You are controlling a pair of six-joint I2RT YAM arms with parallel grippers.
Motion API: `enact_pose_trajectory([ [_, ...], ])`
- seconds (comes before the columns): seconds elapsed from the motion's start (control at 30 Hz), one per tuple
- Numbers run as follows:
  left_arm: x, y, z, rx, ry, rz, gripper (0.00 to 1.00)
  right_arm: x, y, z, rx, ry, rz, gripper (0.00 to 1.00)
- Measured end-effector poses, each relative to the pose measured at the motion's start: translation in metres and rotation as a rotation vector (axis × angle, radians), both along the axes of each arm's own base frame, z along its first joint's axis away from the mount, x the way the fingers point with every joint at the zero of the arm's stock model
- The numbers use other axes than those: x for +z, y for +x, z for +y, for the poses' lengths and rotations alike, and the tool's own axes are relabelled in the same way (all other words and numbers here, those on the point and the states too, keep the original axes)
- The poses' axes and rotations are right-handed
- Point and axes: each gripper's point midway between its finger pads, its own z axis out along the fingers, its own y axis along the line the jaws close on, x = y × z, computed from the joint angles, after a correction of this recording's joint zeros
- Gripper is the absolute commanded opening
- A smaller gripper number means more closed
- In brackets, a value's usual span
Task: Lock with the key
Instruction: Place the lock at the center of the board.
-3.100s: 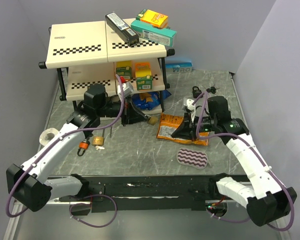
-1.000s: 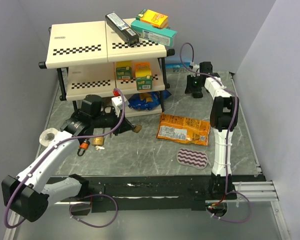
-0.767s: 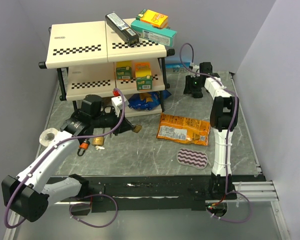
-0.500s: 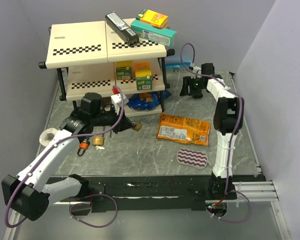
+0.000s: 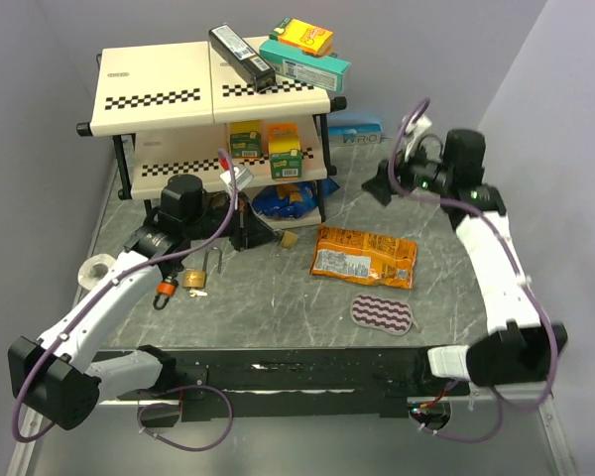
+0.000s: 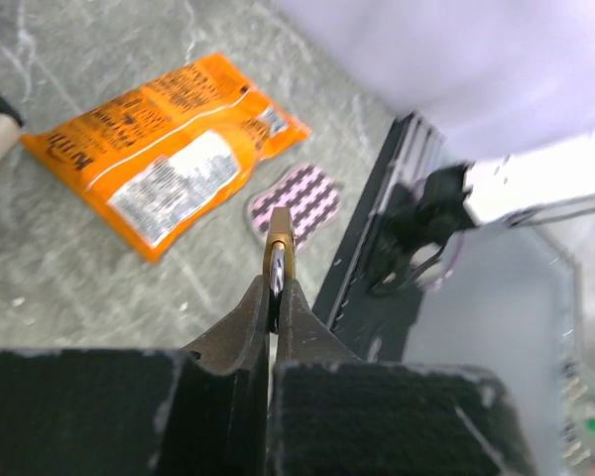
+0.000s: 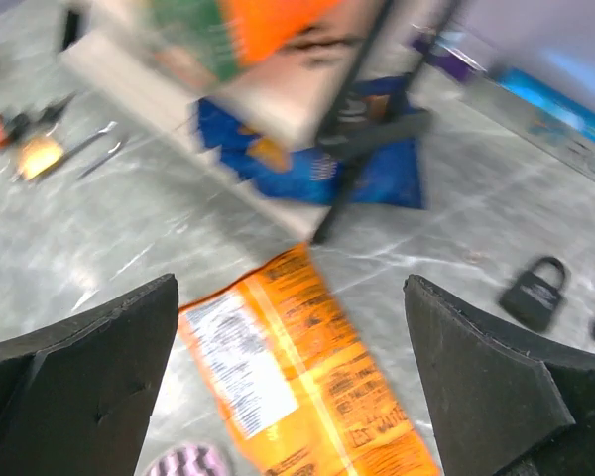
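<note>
The small brass object (image 5: 288, 239) extends beyond my left gripper's fingers. My right gripper should stay open and keep moving closer until it closes on the brass object's loose end (image 5: 293, 239).
My left gripper (image 5: 278, 239) hangs in front of the shelf, shut on a small brass object (image 5: 289, 239). In the left wrist view the brass object (image 6: 279, 248) shows edge-on between the pads (image 6: 240, 322), with a silver strip down its middle; I cannot tell whether it is a lock or a key. A brass padlock (image 5: 193, 280) with a raised shackle lies on the table beside an orange padlock with a black shackle (image 5: 165, 289). My right gripper (image 5: 387, 177) hovers open and holds nothing. A black padlock (image 7: 534, 288) lies on the table to its right.
An orange snack bag (image 5: 365, 255) lies mid-table, with a pink striped pad (image 5: 384, 313) nearer the arms. The three-tier checkered shelf (image 5: 208, 89) carries several boxes, and a blue bag (image 5: 288, 201) lies on its bottom tier. A tape roll (image 5: 97, 268) sits at the left edge.
The right gripper has opened wide, and its arm has moved from above the snack bag toward the far right corner. The left gripper has shifted slightly left, still shut on the brass object.
</note>
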Motion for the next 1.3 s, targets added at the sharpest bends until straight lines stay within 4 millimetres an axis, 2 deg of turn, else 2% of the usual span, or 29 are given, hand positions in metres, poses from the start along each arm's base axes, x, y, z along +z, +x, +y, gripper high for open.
enact_pose_trajectory([
  [0.13, 0.007, 0.004, -0.011, 0.034, -0.055, 0.073, 0.01, -0.007, -0.062, 0.040, 0.147, -0.060, -0.072, 1.00],
  [0.23, 0.002, 0.011, -0.021, 0.072, -0.071, 0.161, 0.01, -0.019, -0.106, 0.071, 0.281, -0.107, -0.120, 1.00],
  [0.33, -0.009, 0.017, -0.031, 0.093, -0.078, 0.265, 0.01, -0.024, -0.135, 0.090, 0.370, -0.141, -0.173, 1.00],
  [0.4, -0.015, 0.019, -0.035, 0.103, -0.079, 0.320, 0.01, -0.028, -0.146, 0.097, 0.405, -0.159, -0.206, 1.00],
  [0.5, -0.016, 0.019, -0.037, 0.114, -0.091, 0.376, 0.01, -0.036, -0.153, 0.104, 0.431, -0.186, -0.250, 0.99],
  [0.63, -0.005, 0.019, -0.041, 0.107, -0.134, 0.378, 0.01, -0.048, -0.151, 0.116, 0.446, -0.222, -0.302, 0.97],
  [0.77, 0.002, 0.015, -0.046, 0.089, -0.155, 0.365, 0.01, -0.056, -0.148, 0.128, 0.465, -0.249, -0.375, 0.89],
  [0.93, 0.006, 0.008, -0.047, 0.073, -0.159, 0.355, 0.01, -0.050, -0.146, 0.140, 0.479, -0.261, -0.481, 0.83],
  [1.1, 0.009, 0.003, -0.045, 0.068, -0.166, 0.345, 0.01, -0.036, -0.140, 0.145, 0.471, -0.254, -0.559, 0.71],
  [1.13, 0.009, 0.002, -0.044, 0.067, -0.166, 0.344, 0.01, -0.036, -0.139, 0.146, 0.471, -0.255, -0.564, 0.66],
  [1.3, 0.008, -0.004, -0.043, 0.062, -0.164, 0.337, 0.01, -0.048, -0.136, 0.152, 0.490, -0.275, -0.544, 0.55],
])
